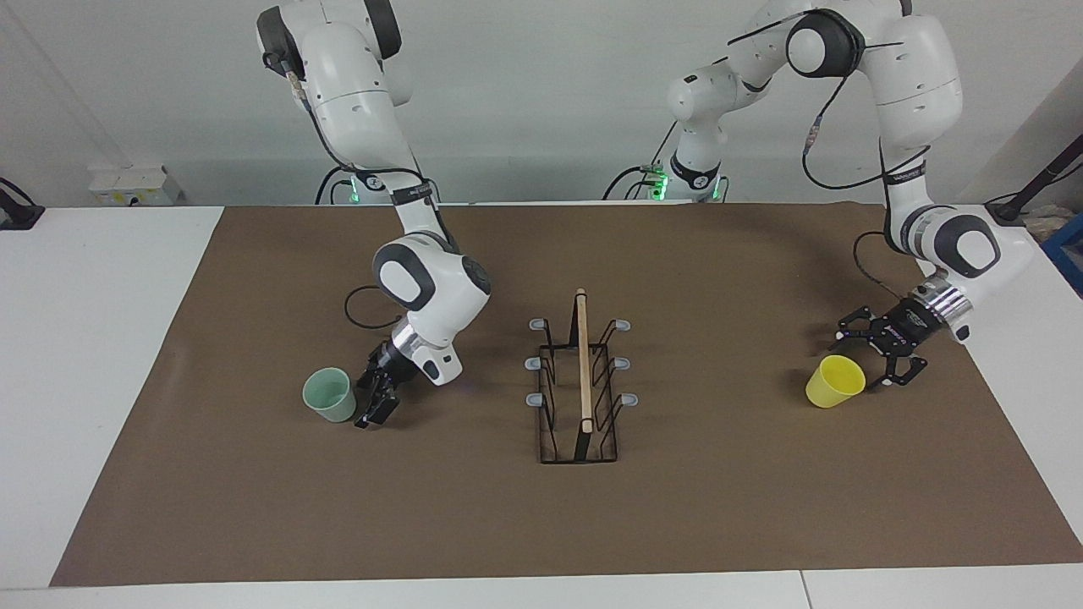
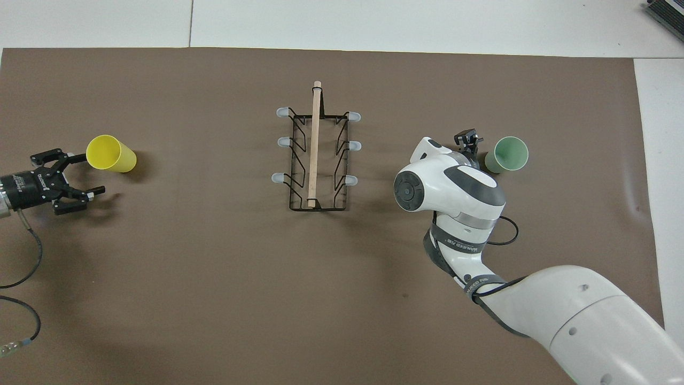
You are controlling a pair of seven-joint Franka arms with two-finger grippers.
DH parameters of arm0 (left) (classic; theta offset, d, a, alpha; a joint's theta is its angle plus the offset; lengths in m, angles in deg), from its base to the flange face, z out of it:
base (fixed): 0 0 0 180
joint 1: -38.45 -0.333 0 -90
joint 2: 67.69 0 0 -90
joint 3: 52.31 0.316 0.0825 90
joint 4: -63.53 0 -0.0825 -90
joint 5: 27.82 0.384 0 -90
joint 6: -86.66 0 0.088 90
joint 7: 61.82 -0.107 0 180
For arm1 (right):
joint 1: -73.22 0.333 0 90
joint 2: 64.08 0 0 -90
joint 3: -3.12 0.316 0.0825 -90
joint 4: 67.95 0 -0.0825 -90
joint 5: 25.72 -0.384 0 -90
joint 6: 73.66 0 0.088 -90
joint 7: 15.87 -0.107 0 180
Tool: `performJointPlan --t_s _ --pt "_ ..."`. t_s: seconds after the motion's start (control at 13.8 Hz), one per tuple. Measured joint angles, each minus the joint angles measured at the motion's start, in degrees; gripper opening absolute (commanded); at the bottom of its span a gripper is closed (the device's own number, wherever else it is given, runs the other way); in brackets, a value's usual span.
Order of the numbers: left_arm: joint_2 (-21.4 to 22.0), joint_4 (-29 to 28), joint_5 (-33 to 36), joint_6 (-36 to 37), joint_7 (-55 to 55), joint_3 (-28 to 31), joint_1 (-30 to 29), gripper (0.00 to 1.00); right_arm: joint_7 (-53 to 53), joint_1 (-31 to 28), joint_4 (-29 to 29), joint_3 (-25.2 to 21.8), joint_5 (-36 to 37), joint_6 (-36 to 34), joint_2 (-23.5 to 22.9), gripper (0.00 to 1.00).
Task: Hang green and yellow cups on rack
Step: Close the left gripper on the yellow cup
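Observation:
My left gripper should keep moving toward the cup, as the open fingers face the upright yellow cup's side [image 2: 105,166]. It should close once the cup has a finger on each side of its body [image 2: 123,160].
The pale green cup [image 1: 330,395] stands open end up on the brown mat toward the right arm's end; it also shows in the overhead view [image 2: 507,155]. My right gripper [image 1: 377,404] is low beside it, on the rack's side, with its tips in the overhead view [image 2: 469,140]. The yellow cup [image 1: 834,381] sits toward the left arm's end [image 2: 111,154]. My left gripper [image 1: 876,355] is open and empty just beside the yellow cup's rim [image 2: 90,172]. The black wire rack [image 1: 584,364] with its wooden rod stands mid-table between the cups, its prongs bare [image 2: 315,144].
The brown mat [image 1: 541,524] covers most of the white table [image 1: 85,338]. A black cable [image 1: 364,309] loops on the mat by the right arm, and another trails from the left gripper [image 2: 26,267]. A blue box [image 1: 1068,245] sits off the mat's edge.

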Motion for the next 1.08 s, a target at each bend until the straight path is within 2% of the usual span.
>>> performJointPlan --t_s 0.51,1.08 --pt "0.65 -2.79 -8.09 -8.68 -0.08 -0.19 6.4 1.0 1.98 0.26 0.21 0.02 0.0 -2.93 0.2 1.0" --pt "1.64 -2.51 -8.54 -11.0 -6.7 -0.37 8.91 1.0 2.86 -0.33 1.34 -0.04 0.0 -3.42 0.28 1.0"
